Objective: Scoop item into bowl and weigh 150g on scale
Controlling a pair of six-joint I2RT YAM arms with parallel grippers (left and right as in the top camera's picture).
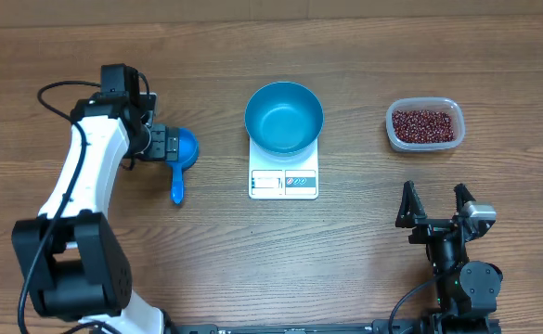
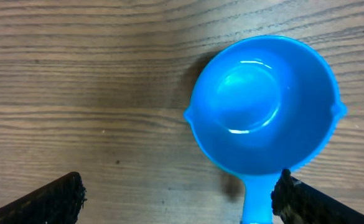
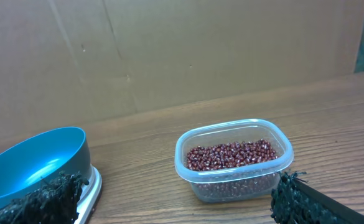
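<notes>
I should go on going down until one finger is inside the cup (image 1: 187, 147) and then close, because the blue scoop's near rim (image 2: 190, 116) is between my left gripper's open fingers.
The blue bowl (image 1: 284, 116) stands empty on the white scale (image 1: 283, 183) at mid-table; in the right wrist view the bowl (image 3: 35, 163) and the scale (image 3: 92, 185) sit at the left edge. The red-brown beans (image 1: 425, 123) fill a clear tub (image 3: 197, 180) at the right, beans (image 3: 231, 152) heaped inside. A small blue scoop (image 1: 184, 150) lies left of the scale. My left gripper (image 1: 168, 145) hovers over it, open. In the left wrist view the scoop (image 2: 266, 106) is empty and its handle runs just inside the right finger of that gripper (image 2: 180, 186). My right gripper (image 1: 435, 199) stands open near the front, apart from the tub (image 1: 402, 139); its wrist view shows it (image 3: 178, 186) holding nothing.
A cardboard wall (image 3: 169, 56) rises behind the table's far edge. Bare wood (image 1: 345, 250) lies between the scale and the right arm.
</notes>
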